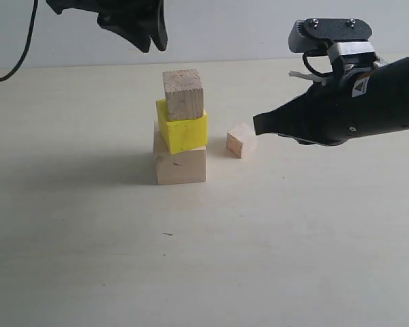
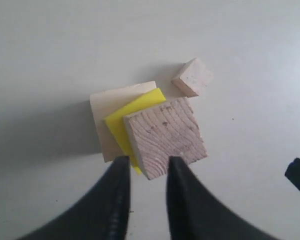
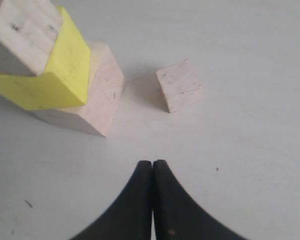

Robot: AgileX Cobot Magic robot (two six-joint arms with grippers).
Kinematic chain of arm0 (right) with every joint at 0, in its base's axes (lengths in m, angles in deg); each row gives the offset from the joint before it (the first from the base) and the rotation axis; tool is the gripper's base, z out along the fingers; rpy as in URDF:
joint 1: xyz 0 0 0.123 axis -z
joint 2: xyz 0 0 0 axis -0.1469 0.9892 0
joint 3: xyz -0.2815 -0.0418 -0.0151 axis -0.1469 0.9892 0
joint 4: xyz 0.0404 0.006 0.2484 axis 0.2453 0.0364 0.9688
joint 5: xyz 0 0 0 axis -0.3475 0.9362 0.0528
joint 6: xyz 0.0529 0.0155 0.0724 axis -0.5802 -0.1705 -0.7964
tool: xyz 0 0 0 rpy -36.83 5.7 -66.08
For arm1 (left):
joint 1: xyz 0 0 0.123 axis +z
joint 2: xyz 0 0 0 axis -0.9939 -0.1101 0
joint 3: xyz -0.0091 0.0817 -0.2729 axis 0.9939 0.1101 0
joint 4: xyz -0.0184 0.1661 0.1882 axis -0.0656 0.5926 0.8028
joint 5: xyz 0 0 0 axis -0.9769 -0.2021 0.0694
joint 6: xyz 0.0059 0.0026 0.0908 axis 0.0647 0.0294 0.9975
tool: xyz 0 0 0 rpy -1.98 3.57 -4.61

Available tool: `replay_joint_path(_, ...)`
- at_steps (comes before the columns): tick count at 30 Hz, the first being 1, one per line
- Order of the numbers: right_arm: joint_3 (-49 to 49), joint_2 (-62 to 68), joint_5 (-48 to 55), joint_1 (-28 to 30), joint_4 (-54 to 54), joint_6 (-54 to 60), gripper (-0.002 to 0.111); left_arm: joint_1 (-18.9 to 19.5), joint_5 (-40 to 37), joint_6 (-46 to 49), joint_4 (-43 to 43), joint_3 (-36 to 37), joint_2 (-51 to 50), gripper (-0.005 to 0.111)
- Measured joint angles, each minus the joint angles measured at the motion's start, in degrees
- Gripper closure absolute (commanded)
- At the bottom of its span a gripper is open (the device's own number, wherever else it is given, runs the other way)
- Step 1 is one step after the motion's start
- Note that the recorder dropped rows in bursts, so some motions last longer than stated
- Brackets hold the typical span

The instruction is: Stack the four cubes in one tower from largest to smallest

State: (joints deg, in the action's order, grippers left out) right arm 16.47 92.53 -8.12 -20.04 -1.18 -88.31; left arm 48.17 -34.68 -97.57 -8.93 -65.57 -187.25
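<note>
Next, I nudge the yellow cube's side [image 1: 204,131] with my right gripper to straighten it before stacking the small cube, because the yellow cube sits crooked [image 1: 184,140] on the large wooden cube.
A three-cube tower stands mid-table: the large wooden cube [image 1: 180,165] at the bottom, the yellow cube [image 1: 183,129] on it, turned askew, and the medium wooden cube [image 1: 183,94] on top. The small wooden cube [image 1: 241,141] lies on the table just right of the tower. My left gripper [image 1: 150,37] hangs open above the tower, holding nothing; in its wrist view the tips [image 2: 146,165] frame a corner of the medium cube [image 2: 166,136]. My right gripper [image 1: 258,124] is shut and empty, its tip close to the small cube [image 3: 179,85] on that cube's right.
The pale tabletop [image 1: 259,259] stretches in front of and to both sides of the tower. A black cable [image 1: 17,48] hangs at the far left. The right arm's dark body [image 1: 354,102] fills the upper right.
</note>
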Motion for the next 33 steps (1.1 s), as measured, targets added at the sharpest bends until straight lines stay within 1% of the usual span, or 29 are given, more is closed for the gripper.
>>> replay_joint_path(3,0.0,2.66,-2.45,0.53,3.39,1.52,0.108,0.0,0.0,3.25,0.22,1.36,1.26,0.107)
replay_joint_path(6,-1.09,7.1,-3.37,0.67,9.21,5.79,0.108,0.0,0.0,4.35,2.25,6.01,2.19,0.107)
replay_joint_path(7,-2.04,8.01,-3.05,0.67,10.82,6.59,0.108,0.0,0.0,4.53,3.31,8.27,2.45,0.107)
replay_joint_path(10,-5.07,7.83,-1.92,0.82,12.34,6.89,0.108,0.0,0.1,4.78,7.35,11.56,3.35,0.107)
replay_joint_path(12,-8.82,5.92,1.61,2.29,12.74,7.01,0.108,0.0,0.1,4.78,9.31,13.22,4.17,0.107)
replay_joint_path(14,-13.66,3.85,9.51,6.53,13.12,7.38,0.108,0.0,0.1,4.9,10.9,14.77,5.33,0.107)
replay_joint_path(15,-16.45,2.98,14.79,10.05,13.02,8.36,0.108,0.11,0.1,4.9,11.5,15.79,5.95,0.107)
replay_joint_path(19,-21.53,2.68,25.04,18.35,14.96,13.77,0.108,0.11,0.1,5.74,12.35,17.84,7.31,0.107)
replay_joint_path(21,-22.68,3.77,29.19,22.49,20.69,19.42,0.108,0.11,0.1,6.39,12.59,18.88,7.95,0.107)
replay_joint_path(22,-22.81,5.74,33.22,25.38,28.13,25.72,0.108,0.11,0.84,7.2,12.59,19.92,8.66,0.107)
replay_joint_path(23,-22.65,7.21,34.84,26.46,32.65,29.25,0.108,0.11,1.46,7.74,12.59,20.52,8.91,0.107)
replay_joint_path(24,-21.81,10.22,36.85,27.57,40.9,35.19,0.108,0.11,3.11,8.92,12.0,21.76,9.47,0.107)
replay_joint_path(29,-19.19,18.71,40.55,27.83,54.23,44.58,0.108,0.11,6.27,12.3,8.06,23.86,9.97,0.107)
replay_joint_path(33,-18.17,25.13,44.85,27.83,64.69,51.67,0.108,0.34,7.87,12.93,6.82,25.25,9.97,0.107)
